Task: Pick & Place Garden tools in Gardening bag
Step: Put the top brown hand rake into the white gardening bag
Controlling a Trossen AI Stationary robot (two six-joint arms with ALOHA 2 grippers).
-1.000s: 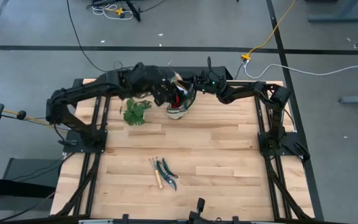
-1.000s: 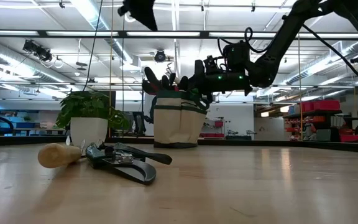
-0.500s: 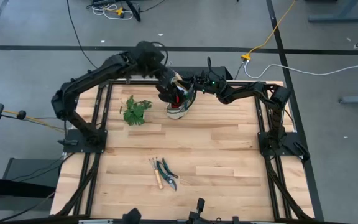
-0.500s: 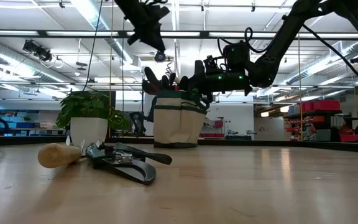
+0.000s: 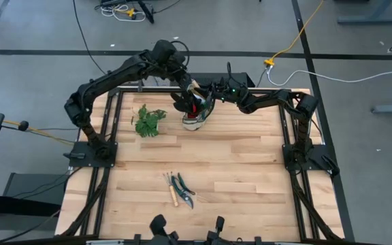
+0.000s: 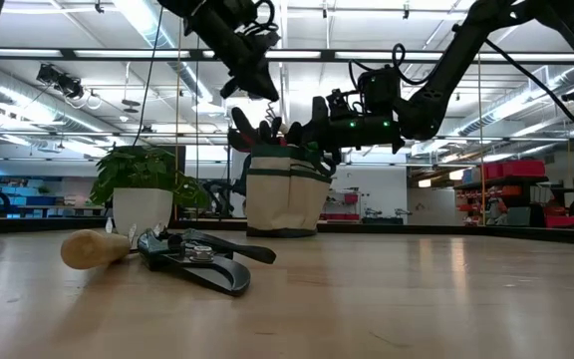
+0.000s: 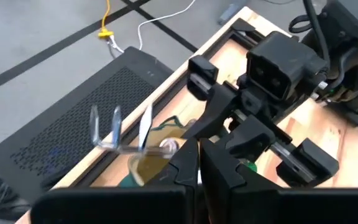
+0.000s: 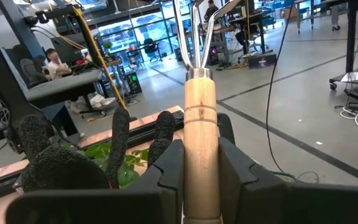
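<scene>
The mini rake is level over the bag's opening (image 7: 149,163) in my right gripper, so next my left gripper takes hold of the mini rake's tines (image 7: 117,128) before my right gripper opens.
The beige gardening bag (image 5: 194,114) stands at the table's far middle and also shows in the low view (image 6: 285,194). A red-and-black glove (image 8: 61,163) sticks out of its top. My right gripper (image 5: 208,92) is over the bag, shut on a wooden-handled mini rake (image 8: 201,124). My left gripper (image 6: 257,88) hangs shut and empty just above the bag's left side, and its shut fingers show in the left wrist view (image 7: 199,163). The pruning shears (image 5: 184,190) and a second wooden-handled tool (image 5: 173,192) lie at the near middle. The green spool is not plainly in view. My right gripper pinches the rake's wooden handle (image 8: 201,163) between its two fingers. The rake lies along the fingers, and its metal tines (image 8: 194,28) stick out past the fingertips. The fingers come about level from the table's right. The rake is held above the bag's opening.
A leafy green potted plant stands left of the bag; in the low view it shows as a plant (image 6: 147,184) left of the bag. Bare wood lies between the bag and the tools at the near middle. A person sits in the room beyond (image 8: 53,59).
My left gripper has come down from high above toward the bag's top, its arm's elbow swinging toward the far edge. My right gripper and the rake have kept still.
</scene>
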